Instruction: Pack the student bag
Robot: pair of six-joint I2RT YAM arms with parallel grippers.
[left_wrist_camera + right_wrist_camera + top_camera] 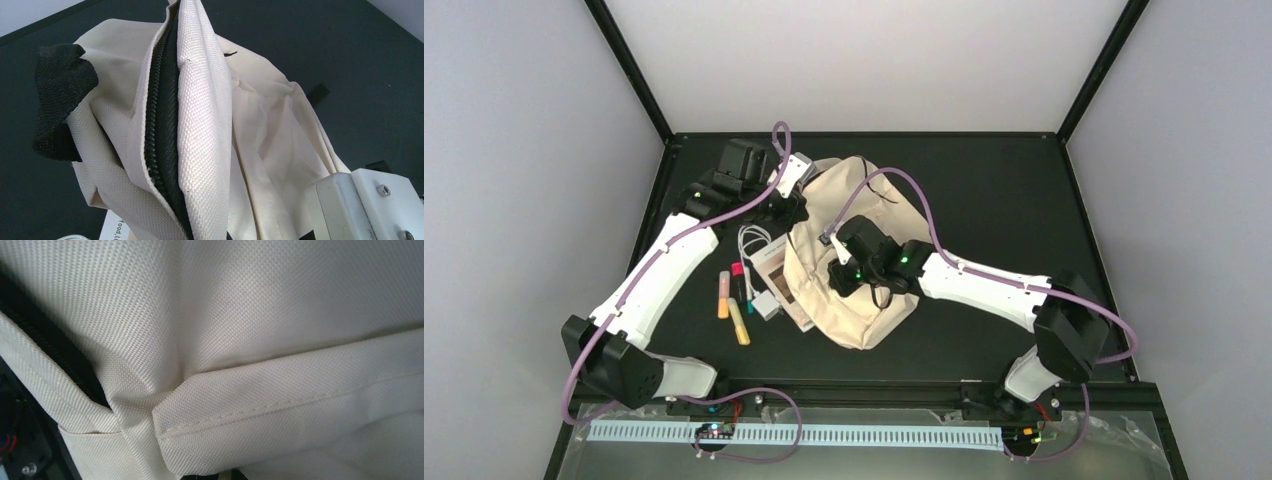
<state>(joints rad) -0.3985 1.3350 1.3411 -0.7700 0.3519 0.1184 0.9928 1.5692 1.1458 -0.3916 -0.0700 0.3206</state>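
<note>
Next, I move my right gripper from the stitched fold [280, 412] in the middle of the slanted, bunched bag to the bag's far side edge [918, 222] and straighten the bag.
The student bag [856, 290], cream fabric with dark zippers, lies in the middle of the black table. My left gripper [794, 205] is at the bag's upper left edge, shut on the fabric beside the zipper [162, 135] and holding that edge raised. The left wrist view looks along this edge into the pale lining [280, 135], with a black strap [60, 100] at the left. My right gripper [844, 275] presses down on top of the bag. In the right wrist view a stitched fold [280, 410] of cream fabric fills most of the frame, and the fingertips show at the bottom edge.
Left of the bag lie an orange highlighter [722, 298], a yellow highlighter [739, 323], dark pens [740, 280], a coiled white cable [752, 240], a small grey box [766, 305] and a brown booklet [786, 295]. A printed white card [115, 227] shows under the raised edge.
</note>
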